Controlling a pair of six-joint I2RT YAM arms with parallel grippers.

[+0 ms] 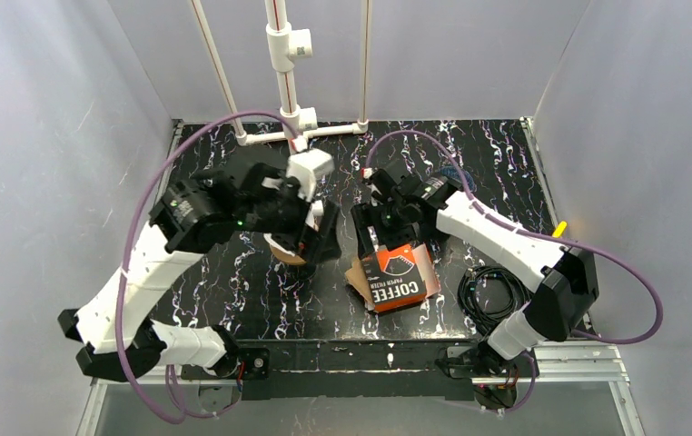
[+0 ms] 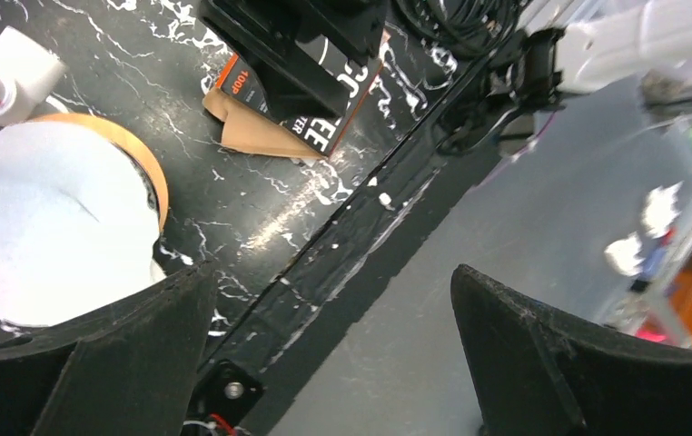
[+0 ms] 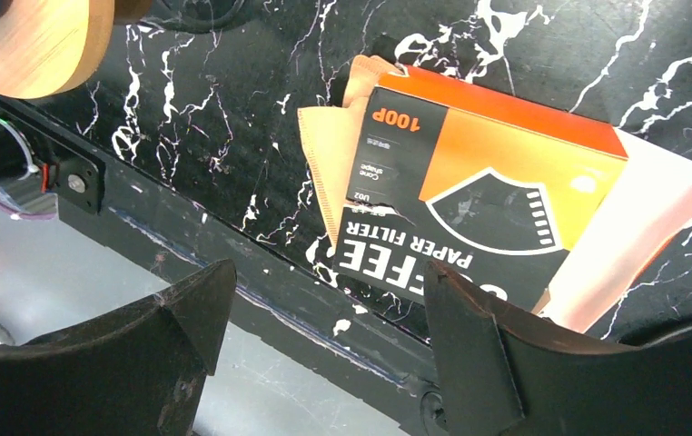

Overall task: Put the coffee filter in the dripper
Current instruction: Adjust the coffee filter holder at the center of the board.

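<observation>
The box's end, where brown paper filters stick out, is crowded by my right gripper, so that gripper should move back before my left gripper takes one.
The dripper, with a wooden rim and a white inside, stands left of centre; it also shows in the left wrist view and as a wooden edge in the right wrist view. An orange and black coffee filter box lies flat on the table, with brown paper filters sticking out of its left end. My left gripper is open and empty, right over the dripper's right side. My right gripper is open and empty, just above the box's far end.
A coil of black cable lies right of the box. A white pipe frame stands at the back. The table's near edge runs close in front of both grippers. Grey walls close in the left, right and back.
</observation>
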